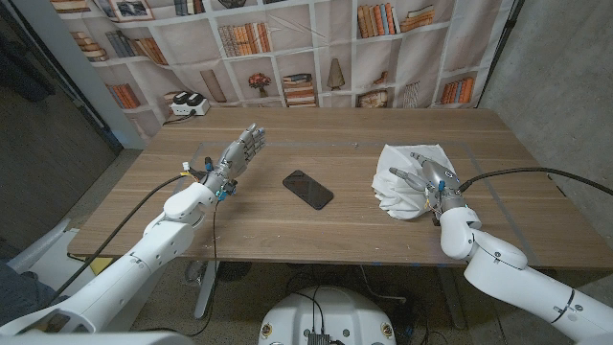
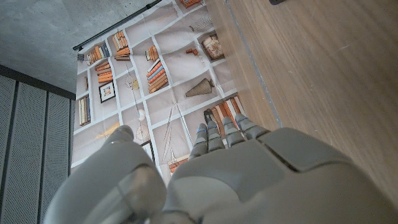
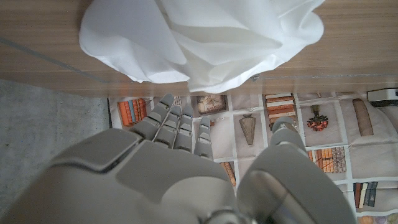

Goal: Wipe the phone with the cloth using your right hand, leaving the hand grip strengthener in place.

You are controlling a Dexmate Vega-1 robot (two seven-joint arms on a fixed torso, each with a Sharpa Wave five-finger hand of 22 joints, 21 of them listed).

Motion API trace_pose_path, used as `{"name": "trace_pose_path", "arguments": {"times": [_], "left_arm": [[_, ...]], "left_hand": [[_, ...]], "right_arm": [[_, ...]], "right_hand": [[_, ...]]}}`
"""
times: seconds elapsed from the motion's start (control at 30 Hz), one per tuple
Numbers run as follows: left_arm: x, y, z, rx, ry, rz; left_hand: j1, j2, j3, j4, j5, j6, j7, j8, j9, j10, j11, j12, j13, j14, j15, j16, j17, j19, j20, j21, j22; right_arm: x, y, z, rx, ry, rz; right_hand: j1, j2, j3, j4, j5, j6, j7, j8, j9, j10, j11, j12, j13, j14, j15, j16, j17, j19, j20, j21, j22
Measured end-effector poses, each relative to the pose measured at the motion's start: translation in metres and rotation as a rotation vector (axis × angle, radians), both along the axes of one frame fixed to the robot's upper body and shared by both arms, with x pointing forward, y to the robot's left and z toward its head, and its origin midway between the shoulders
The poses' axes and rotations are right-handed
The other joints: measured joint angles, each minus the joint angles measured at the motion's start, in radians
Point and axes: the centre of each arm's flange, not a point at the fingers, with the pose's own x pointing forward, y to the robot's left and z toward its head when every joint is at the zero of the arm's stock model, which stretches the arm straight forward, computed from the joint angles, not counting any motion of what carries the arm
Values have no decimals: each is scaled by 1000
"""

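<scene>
Loose folds [image 1: 395, 200] are spreading wider than the black phone, so I expect the crumpled white cloth [image 1: 410, 180] to drape over the phone and hide it when I wipe.
A black phone [image 1: 307, 189] lies flat near the middle of the wooden table [image 1: 316, 230]. To its right sits a crumpled white cloth [image 1: 410, 196] [image 3: 205, 37]. My right hand [image 1: 428, 176] [image 3: 186, 168] hovers over the cloth's right side with its fingers spread and nothing held. My left hand [image 1: 238, 153] [image 2: 236, 180] is raised left of the phone, fingers straight and apart, holding nothing.
A small white device with black parts [image 1: 188, 103] stands at the table's back left corner. A printed bookshelf backdrop [image 1: 287, 48] hangs behind the table. Cables run along both forearms.
</scene>
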Motion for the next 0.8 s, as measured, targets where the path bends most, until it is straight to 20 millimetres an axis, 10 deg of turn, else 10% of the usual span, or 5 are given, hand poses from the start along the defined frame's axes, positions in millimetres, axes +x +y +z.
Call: {"name": "trace_pose_path", "arguments": {"times": [0.8], "left_arm": [[0,3,-9,-6,9,-4]], "left_hand": [[7,7,-4,4,0,5,-5,0,0,0,0,-6,0,6,-6,0,0,-5,5,0,0]], "right_arm": [[14,7,-13,-87,78,-68]], "right_hand": [[89,-26,11,-17,44,11,67,19,0,3,-9,12,-3,-47,-3,0,0,12,-24,-40,0]]}}
